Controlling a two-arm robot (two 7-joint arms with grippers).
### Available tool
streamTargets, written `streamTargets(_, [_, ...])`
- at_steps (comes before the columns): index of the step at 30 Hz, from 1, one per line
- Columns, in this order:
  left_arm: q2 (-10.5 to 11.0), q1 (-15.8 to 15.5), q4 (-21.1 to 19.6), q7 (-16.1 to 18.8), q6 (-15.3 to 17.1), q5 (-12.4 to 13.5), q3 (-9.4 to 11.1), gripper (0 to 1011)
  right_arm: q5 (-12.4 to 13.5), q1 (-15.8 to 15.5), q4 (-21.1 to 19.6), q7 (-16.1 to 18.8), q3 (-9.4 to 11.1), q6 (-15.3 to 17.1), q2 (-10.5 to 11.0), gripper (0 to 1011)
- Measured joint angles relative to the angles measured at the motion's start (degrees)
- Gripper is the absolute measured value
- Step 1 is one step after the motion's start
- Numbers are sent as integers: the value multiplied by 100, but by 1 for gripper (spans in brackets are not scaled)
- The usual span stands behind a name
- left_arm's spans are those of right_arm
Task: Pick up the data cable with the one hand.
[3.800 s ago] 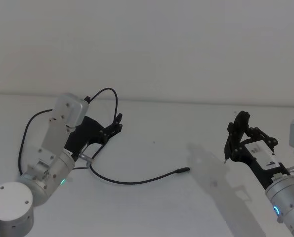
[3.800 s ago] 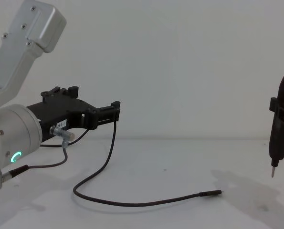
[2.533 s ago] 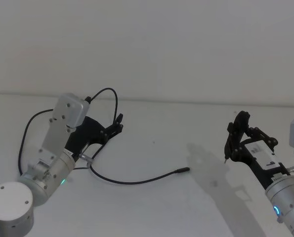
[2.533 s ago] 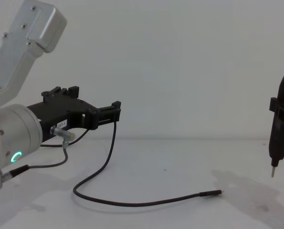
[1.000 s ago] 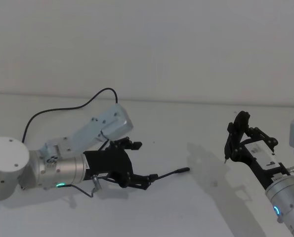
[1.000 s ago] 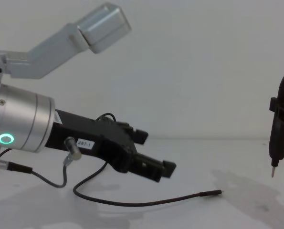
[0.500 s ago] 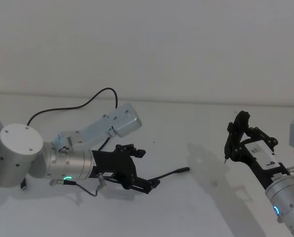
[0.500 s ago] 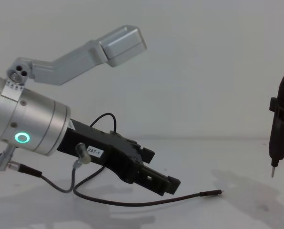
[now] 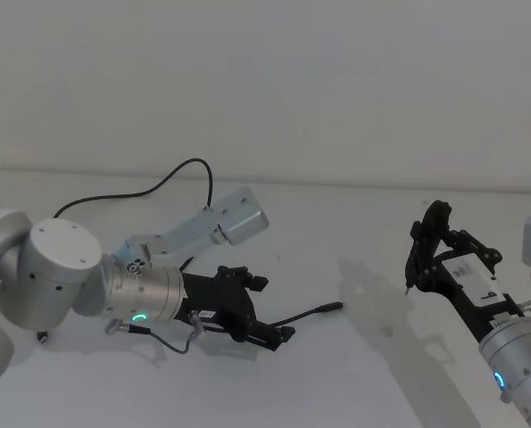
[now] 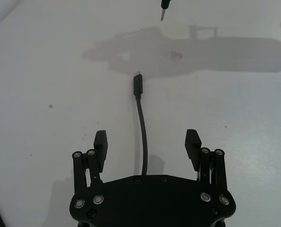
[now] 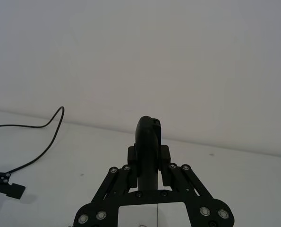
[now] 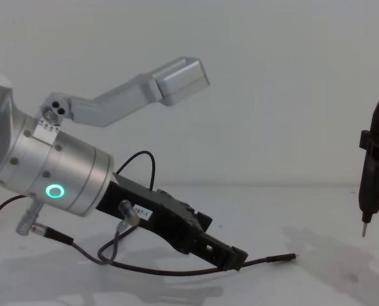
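A short, nearly straight piece of cord (image 12: 255, 262) leads to the plug (image 12: 281, 257), so the plug will jut out instead of drooping when I lift the cord.
The data cable (image 9: 311, 312) is a thin black cord lying on the white table, its slim plug (image 10: 137, 85) pointing toward the right arm. From there it runs back under my left arm and arcs up at the rear (image 9: 194, 164). My left gripper (image 9: 276, 335) is tilted down low over the table and open. The cable (image 10: 143, 132) passes between its two fingers (image 10: 101, 142), a short way behind the plug (image 12: 281, 258). The left gripper (image 12: 237, 259) has its tips at the cord. My right gripper (image 9: 436, 234) hangs at the right, shut on a slim black pin-tipped tool (image 11: 148, 137).
A short grey wire with a silver connector (image 12: 123, 209) hangs from my left wrist. The tool's pin tip (image 12: 364, 232) hovers above the table at the right. White table surface (image 9: 363, 374) lies open between the two arms.
My left arm has swung from the back left forward and down, bringing its open fingers around the cable behind the plug. The right arm and the cable's plug end have not moved.
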Motion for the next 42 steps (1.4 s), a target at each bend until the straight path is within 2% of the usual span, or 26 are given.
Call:
streamTargets(20, [-281, -174, 531, 209, 135, 6, 166, 1001, 0, 0, 0, 0, 0, 0, 0, 268])
streamTargets(42, [-349, -253, 759, 337, 107, -8, 261, 1001, 0, 0, 0, 0, 0, 0, 0, 268])
